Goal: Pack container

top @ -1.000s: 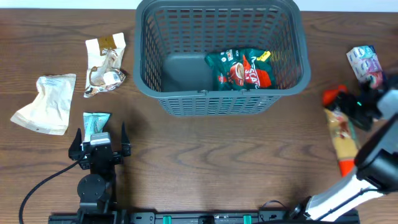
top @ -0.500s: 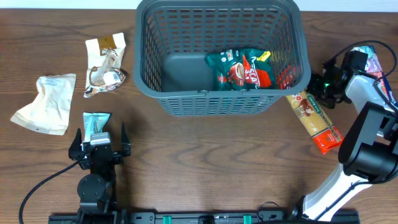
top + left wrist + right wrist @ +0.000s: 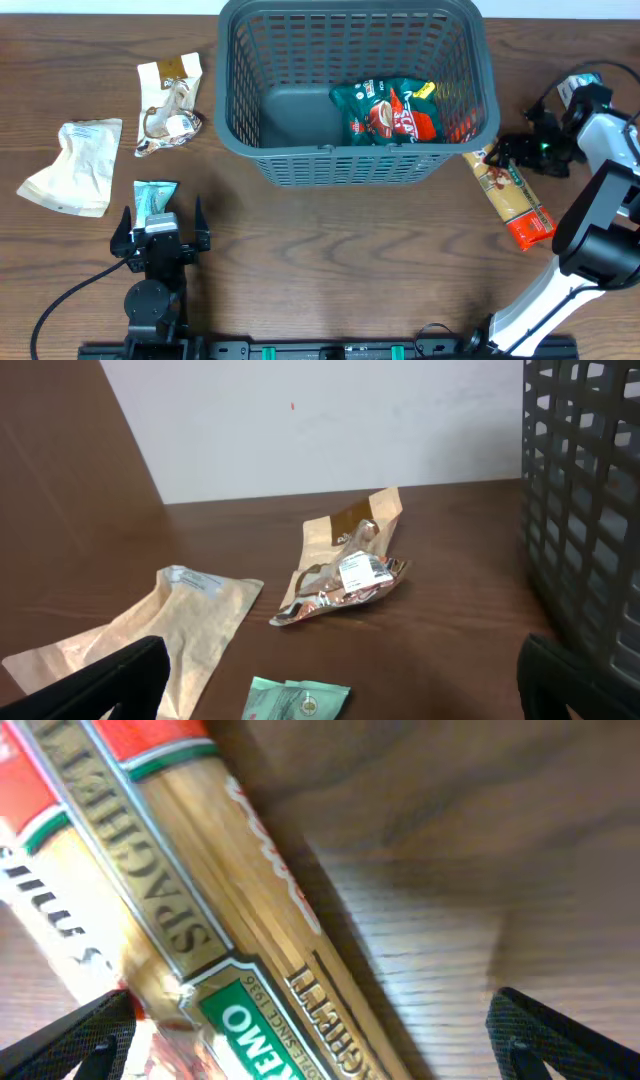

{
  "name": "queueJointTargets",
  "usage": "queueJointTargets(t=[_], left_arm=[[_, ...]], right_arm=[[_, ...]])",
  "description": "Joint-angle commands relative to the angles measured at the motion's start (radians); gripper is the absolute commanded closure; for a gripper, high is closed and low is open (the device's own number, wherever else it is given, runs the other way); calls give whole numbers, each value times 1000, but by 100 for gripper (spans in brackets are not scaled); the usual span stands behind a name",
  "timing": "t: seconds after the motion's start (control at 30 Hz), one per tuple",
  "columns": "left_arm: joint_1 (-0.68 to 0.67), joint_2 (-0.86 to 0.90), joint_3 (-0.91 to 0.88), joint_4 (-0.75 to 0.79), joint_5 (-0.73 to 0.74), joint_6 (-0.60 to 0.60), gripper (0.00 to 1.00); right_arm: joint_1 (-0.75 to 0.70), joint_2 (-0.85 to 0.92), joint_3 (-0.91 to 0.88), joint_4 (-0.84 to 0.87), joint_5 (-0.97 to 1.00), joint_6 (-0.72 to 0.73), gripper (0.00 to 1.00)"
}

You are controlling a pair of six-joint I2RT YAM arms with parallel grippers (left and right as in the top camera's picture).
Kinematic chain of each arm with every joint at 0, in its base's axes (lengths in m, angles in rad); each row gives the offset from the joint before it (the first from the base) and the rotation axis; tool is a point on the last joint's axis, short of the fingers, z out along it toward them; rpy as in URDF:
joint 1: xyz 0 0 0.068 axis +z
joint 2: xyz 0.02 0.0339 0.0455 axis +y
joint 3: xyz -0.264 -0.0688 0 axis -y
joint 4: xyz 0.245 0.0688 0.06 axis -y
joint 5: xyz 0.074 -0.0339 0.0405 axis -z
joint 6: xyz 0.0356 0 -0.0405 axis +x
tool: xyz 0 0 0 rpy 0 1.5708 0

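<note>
The spaghetti packet (image 3: pixel 172 990) is at a slant under one finger of my right gripper, so I should move and turn the gripper to straddle the packet squarely (image 3: pixel 499 181) before I close it.
The container (image 3: pixel 350 160), a big dark grey slotted basket, stands at the back centre with a green and red snack packet (image 3: pixel 385 112) inside. A long spaghetti packet (image 3: pixel 515 200) lies slantwise on the table by the basket's right front corner. My right gripper (image 3: pixel 505 150) hovers open over its upper end. In the right wrist view the spaghetti packet (image 3: pixel 200 900) lies towards the left one of the wide-apart fingers of the right gripper (image 3: pixel 310 1025), with bare table by the right finger. My left gripper (image 3: pixel 160 222) rests open at the front left, just in front of a teal packet (image 3: pixel 155 195). The left gripper (image 3: pixel 340 660) holds nothing.
A cream pouch (image 3: pixel 70 165) and a torn brown foil packet (image 3: pixel 170 105) lie left of the basket, seen too in the left wrist view as cream pouch (image 3: pixel 150 630) and foil packet (image 3: pixel 345 565). The basket wall (image 3: pixel 585 510) rises at that view's right.
The right arm swung in from the far right edge and came down over the spaghetti packet. That packet shifted left towards the basket. The left arm stayed still.
</note>
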Motion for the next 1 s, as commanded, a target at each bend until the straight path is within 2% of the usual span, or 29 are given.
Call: queueJointTargets(t=[0.0,0.27,0.47,0.8,0.97], left_arm=[[5,-6,-30,-18,-18,5,1],[5,-6,-30,-18,-18,5,1],[5,-6,-30,-18,-18,5,1],[5,-6,-30,-18,-18,5,1],[5,-6,-30,-18,-18,5,1]], right_arm=[[-7,10,62,-24,-66,-167,1],[19,10,135,-113,-122,-340,1],[82,10,135,-140,-121,-381,1],[202,10,134,-179,196,-378,1],[210,10,129,-184,266,-352,1]])
